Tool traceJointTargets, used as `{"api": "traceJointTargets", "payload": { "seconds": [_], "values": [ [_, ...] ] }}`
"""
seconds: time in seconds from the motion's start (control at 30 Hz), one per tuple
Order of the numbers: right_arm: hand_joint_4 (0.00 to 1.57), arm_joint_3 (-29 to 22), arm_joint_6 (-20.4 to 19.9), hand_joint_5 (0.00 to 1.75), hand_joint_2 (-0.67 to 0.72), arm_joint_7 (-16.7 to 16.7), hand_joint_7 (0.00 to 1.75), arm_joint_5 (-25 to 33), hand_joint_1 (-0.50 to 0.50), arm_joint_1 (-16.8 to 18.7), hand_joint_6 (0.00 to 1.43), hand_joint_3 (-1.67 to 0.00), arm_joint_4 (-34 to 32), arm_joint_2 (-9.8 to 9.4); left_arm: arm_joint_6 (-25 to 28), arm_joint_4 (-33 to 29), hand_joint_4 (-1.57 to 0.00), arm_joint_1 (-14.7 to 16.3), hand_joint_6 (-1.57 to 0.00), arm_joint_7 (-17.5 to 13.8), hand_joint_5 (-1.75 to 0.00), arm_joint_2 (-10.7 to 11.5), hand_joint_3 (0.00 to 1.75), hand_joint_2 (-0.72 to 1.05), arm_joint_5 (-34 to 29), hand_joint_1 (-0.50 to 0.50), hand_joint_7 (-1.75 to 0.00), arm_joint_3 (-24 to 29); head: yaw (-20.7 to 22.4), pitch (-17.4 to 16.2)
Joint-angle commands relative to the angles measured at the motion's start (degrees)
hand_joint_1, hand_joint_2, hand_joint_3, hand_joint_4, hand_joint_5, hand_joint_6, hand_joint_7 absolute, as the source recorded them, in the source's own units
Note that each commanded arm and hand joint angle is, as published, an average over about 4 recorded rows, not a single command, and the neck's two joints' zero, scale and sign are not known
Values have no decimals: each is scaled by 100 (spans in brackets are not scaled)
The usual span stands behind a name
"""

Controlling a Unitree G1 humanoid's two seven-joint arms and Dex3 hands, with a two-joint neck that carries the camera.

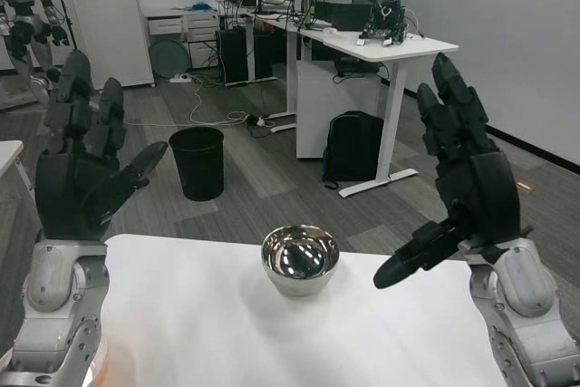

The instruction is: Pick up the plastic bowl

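Note:
A white rim and an orange glow [118,365] show below my left gripper. I should expect the plastic bowl [96,363] to be hidden behind the arm.
A shiny, silver-looking bowl [300,260] stands upright on the white table [272,342], near its far edge at the middle. My left hand [80,169] is raised at the left, above the table's left end, fingers spread and empty. My right hand [467,183] is raised at the right, fingers up and thumb pointing toward the bowl, also empty. Both hands are apart from the bowl, well above it and to its sides.
Beyond the table lie a black waste bin [197,162] on the grey carpet, a black backpack [353,146] under a white desk [381,43], and another robot [23,20] at the far left.

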Motion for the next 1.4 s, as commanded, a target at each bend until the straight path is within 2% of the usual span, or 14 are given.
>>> {"api": "traceJointTargets", "payload": {
  "seconds": [0.03,0.23,0.3,0.47,0.57,0.63,0.7,0.77,0.93,0.97,1.07,1.13,1.27,1.4],
  "values": [
    [0,-46,36,0,25,-2,0,48,-46,36,0,0,-50,-73,-41,8,0,9,0,22,0,-5,4,96,10,-50,0,-2,9,14],
    [0,-53,27,0,22,7,0,94,-46,43,0,0,-56,-91,-45,-9,0,16,0,22,0,-19,9,96,21,-50,0,-19,2,47],
    [0,-55,27,0,22,9,0,98,-46,47,0,0,-56,-97,-43,-9,0,18,0,22,0,-19,4,96,25,-50,0,-22,47,38],
    [0,-92,22,0,22,15,0,116,-46,84,0,0,-52,-97,-54,-106,0,84,0,-57,0,-19,0,91,149,-50,0,64,543,-49],
    [0,-123,5,0,22,15,0,127,-46,150,0,0,-59,-93,111,-585,0,372,0,-123,0,-56,2,80,647,-50,0,521,923,-146],
    [0,-147,0,0,22,15,0,131,-46,201,0,0,-70,-95,351,-987,0,611,0,-127,0,-98,0,60,948,-50,0,846,1310,-268],
    [0,-180,0,0,22,15,0,138,-46,242,0,0,-74,-97,671,-1402,0,858,0,-140,0,-120,0,21,1120,-50,0,1171,1590,-394],
    [0,-220,-4,0,22,15,0,164,-46,273,0,0,-74,-97,1040,-1837,0,1134,0,-254,0,-120,0,-6,1199,-50,0,1589,1855,-516],
    [0,-242,-35,0,22,15,0,256,-46,300,0,0,31,-111,1998,-2426,0,1547,0,-1309,0,-177,0,-30,1208,-50,0,2604,2397,-657],
    [0,-235,-35,0,23,15,0,265,-46,306,0,0,75,-115,2045,-2426,0,1618,0,-1366,0,-179,0,-33,1232,-50,0,2685,2486,-673],
    [0,-202,-39,0,25,15,0,287,-46,317,0,0,216,-128,2139,-2365,0,1895,0,-1445,0,-168,7,-55,1326,-50,0,2819,2819,-772],
    [0,-167,-39,0,25,15,0,296,-46,317,0,0,321,-137,2082,-2202,0,2088,0,-1560,0,-168,4,-68,1441,-50,0,2890,3110,-839],
    [0,-84,-44,0,28,15,0,349,-46,313,0,0,528,-194,1722,-1872,0,2413,0,-1749,0,-348,9,-72,1792,-50,0,3153,3635,-948],
    [0,11,-44,0,28,15,0,395,-46,293,0,0,713,-234,1370,-1569,0,2752,0,-1744,0,-531,9,-72,1744,-50,0,3232,4017,-1072]
  ]
}}
